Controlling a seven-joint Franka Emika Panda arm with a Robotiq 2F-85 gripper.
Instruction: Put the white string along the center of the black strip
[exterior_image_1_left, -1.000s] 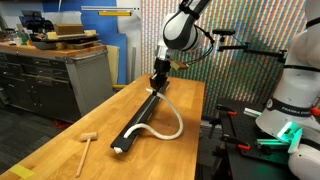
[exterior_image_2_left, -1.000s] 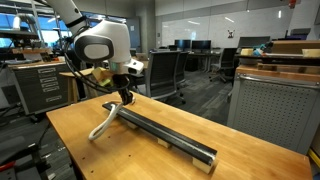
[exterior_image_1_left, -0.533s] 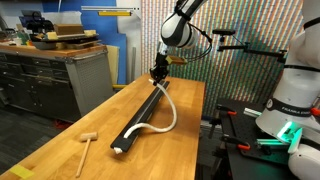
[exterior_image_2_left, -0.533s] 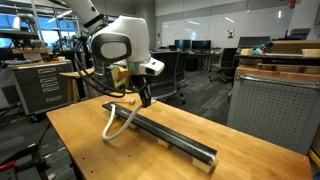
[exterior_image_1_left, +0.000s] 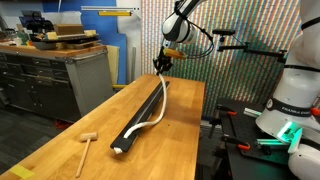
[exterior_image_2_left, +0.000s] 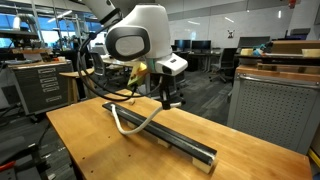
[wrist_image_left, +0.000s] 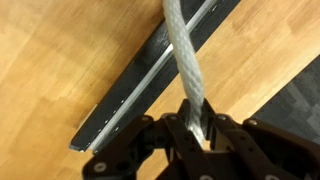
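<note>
The white string bows out next to the black strip. Next, my gripper moves toward the strip's far end (exterior_image_2_left: 204, 154) to pull the string straight before it lowers the string.
The black strip (exterior_image_1_left: 140, 113) lies lengthwise on the wooden table (exterior_image_1_left: 70, 135); it also shows in an exterior view (exterior_image_2_left: 175, 137) and in the wrist view (wrist_image_left: 130, 85). My gripper (exterior_image_1_left: 162, 64) (exterior_image_2_left: 166, 103) (wrist_image_left: 196, 125) is shut on one end of the white string (exterior_image_1_left: 157, 108) and holds it above the strip's far end. The string (exterior_image_2_left: 133, 126) hangs from the jaws, bows out beside the strip and runs back toward its near end. In the wrist view the string (wrist_image_left: 183, 60) crosses over the strip.
A small wooden mallet (exterior_image_1_left: 86, 145) lies near the table's front. A metal cabinet (exterior_image_1_left: 50, 80) stands beside the table. My own base (exterior_image_1_left: 290, 110) and a patterned wall stand beyond the table's edge. Office chairs (exterior_image_2_left: 165, 70) stand behind.
My gripper has moved along the strip toward its far end and risen, pulling the white string with it. The string's loop has drawn in closer to the strip.
</note>
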